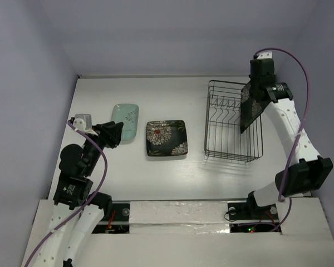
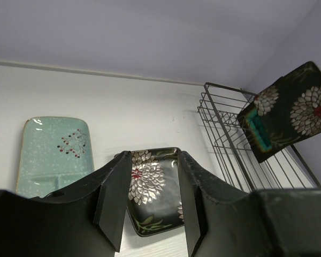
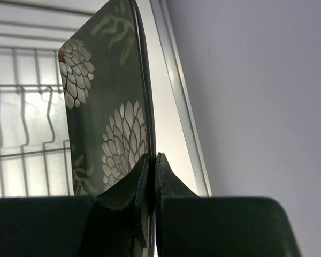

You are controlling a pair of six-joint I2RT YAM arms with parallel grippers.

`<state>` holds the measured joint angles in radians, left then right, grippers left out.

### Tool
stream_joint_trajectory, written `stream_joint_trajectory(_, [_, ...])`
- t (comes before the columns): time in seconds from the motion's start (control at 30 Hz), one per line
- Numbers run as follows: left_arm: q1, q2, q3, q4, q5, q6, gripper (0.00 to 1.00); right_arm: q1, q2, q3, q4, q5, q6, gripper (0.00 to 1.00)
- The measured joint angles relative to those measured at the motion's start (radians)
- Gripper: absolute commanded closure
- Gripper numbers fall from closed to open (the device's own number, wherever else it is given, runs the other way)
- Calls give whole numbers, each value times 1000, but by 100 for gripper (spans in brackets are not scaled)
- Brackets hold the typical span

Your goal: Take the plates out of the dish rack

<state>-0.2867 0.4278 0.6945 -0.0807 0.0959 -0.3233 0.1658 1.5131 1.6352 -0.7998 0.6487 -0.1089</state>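
Note:
The held plate's white flowers [image 3: 125, 140] match the uncovered black floral plate [image 1: 166, 138], so my right gripper should keep bringing the held plate there until it sits stacked on top.
The pale mint-green plate [image 1: 125, 121] and the black floral plate [image 1: 166, 137] lie flat on the table, left of the dish rack [image 1: 234, 119]. My right gripper [image 1: 256, 92] is shut on the rim of the third plate [image 1: 250, 111], dark with white flowers, and holds it tilted on edge over the rack's right side. In the right wrist view the jaws [image 3: 152, 158] pinch that plate [image 3: 104, 101]. My left gripper [image 1: 114, 133] is open and empty beside the mint plate. In the left wrist view it [image 2: 152, 160] frames the floral plate [image 2: 152, 184]. The mint plate [image 2: 53, 152], rack [image 2: 230, 139] and held plate [image 2: 291, 110] also show there.
White table enclosed by pale walls at the back and both sides; the right wall [image 3: 246, 96] is close to the held plate. A teal plate with a dark rim stands in the rack's right side, mostly hidden by the held plate. The arm bases sit at the near table edge.

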Motion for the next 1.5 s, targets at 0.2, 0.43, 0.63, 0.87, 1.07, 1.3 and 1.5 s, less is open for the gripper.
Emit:
stream_joint_trajectory(0.2, [0,0,0,0,0,0,64,50,-88,12,-5,-44,48,100])
stream_joint_trajectory(0.43, [0,0,0,0,0,0,64,168,-220,-86,113,-240,227,100])
stream_joint_trajectory(0.63, [0,0,0,0,-1,0,64,316,-255,-359,431,-419,484,100])
stream_joint_trajectory(0.87, [0,0,0,0,-3,0,64,454,-55,-525,669,-508,725,100])
stream_joint_trajectory(1.07, [0,0,0,0,-3,0,64,500,32,-584,781,-521,823,100])
stream_joint_trajectory(1.3, [0,0,0,0,-3,0,64,510,47,-695,885,-511,897,100])
stream_joint_trajectory(1.5, [0,0,0,0,-3,0,64,508,64,-758,920,-499,937,98])
